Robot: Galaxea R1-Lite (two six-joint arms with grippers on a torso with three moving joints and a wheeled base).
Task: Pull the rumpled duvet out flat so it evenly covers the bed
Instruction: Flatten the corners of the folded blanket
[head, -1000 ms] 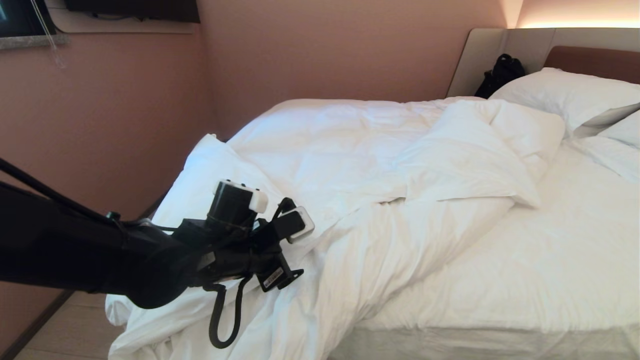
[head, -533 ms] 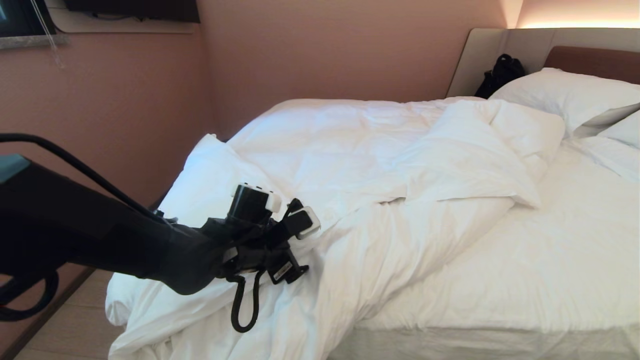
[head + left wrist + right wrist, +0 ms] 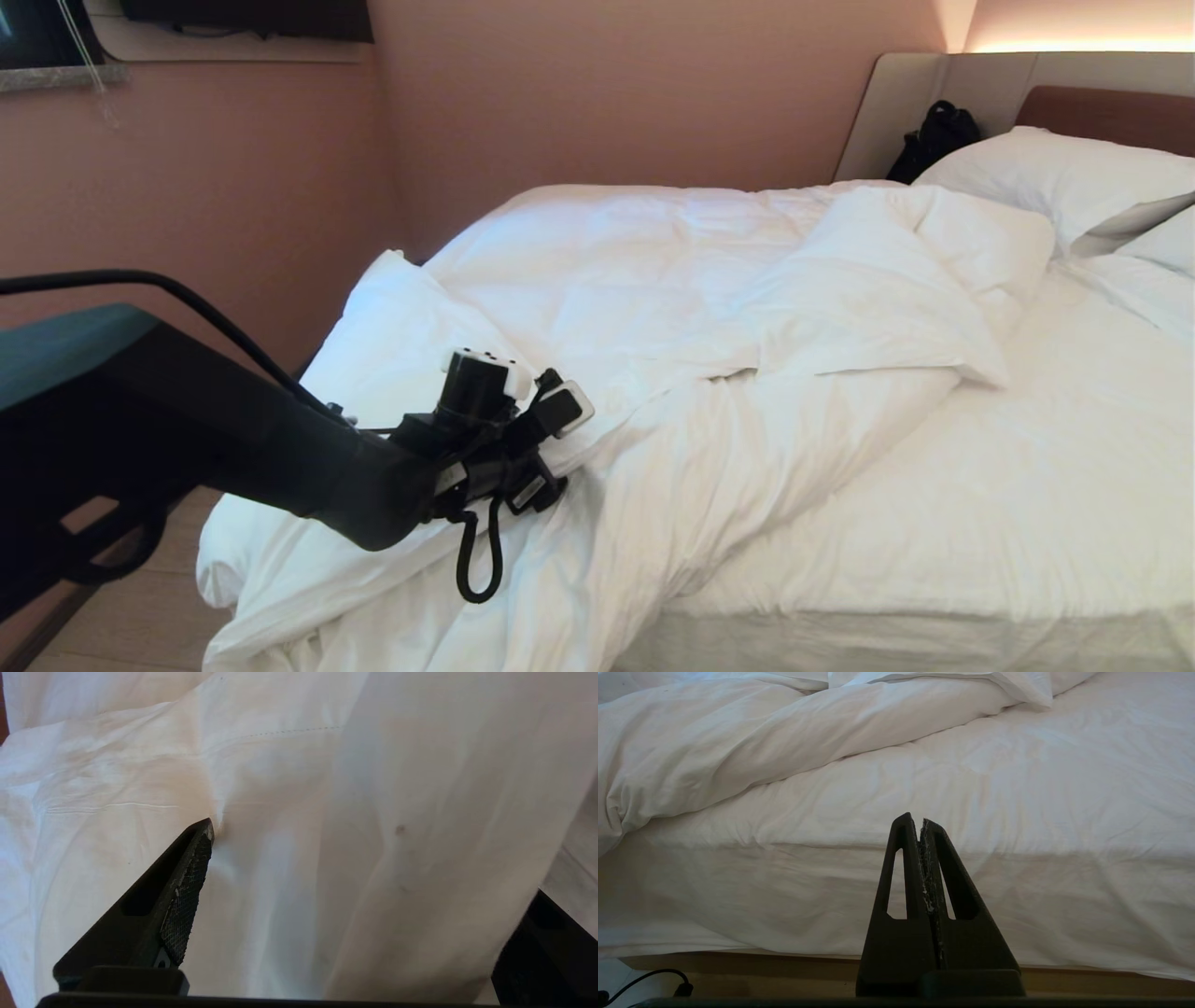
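Loose folds bunch at the duvet's near end, so I expect that end to open out as I pull while the duvet's flap by the pillows stays still.
The white duvet lies rumpled and bunched over the far left half of the bed, with its near end spilling off the corner toward the floor. The bare sheet shows on the right half. My left arm reaches in from the left, its wrist low over the duvet's near fold. My left gripper is open wide, a thick fold of duvet bulges between its fingers, and one fingertip touches the cloth. My right gripper is shut and empty, parked level facing the mattress side.
Two white pillows lie at the brown headboard, with a black bag beside them. A pink wall runs close along the bed's far left side. A strip of wood floor shows at the near left corner.
My left arm has pushed forward to the right and sunk lower, bringing the wrist down close onto the duvet's near fold. The duvet and the right arm have not moved.
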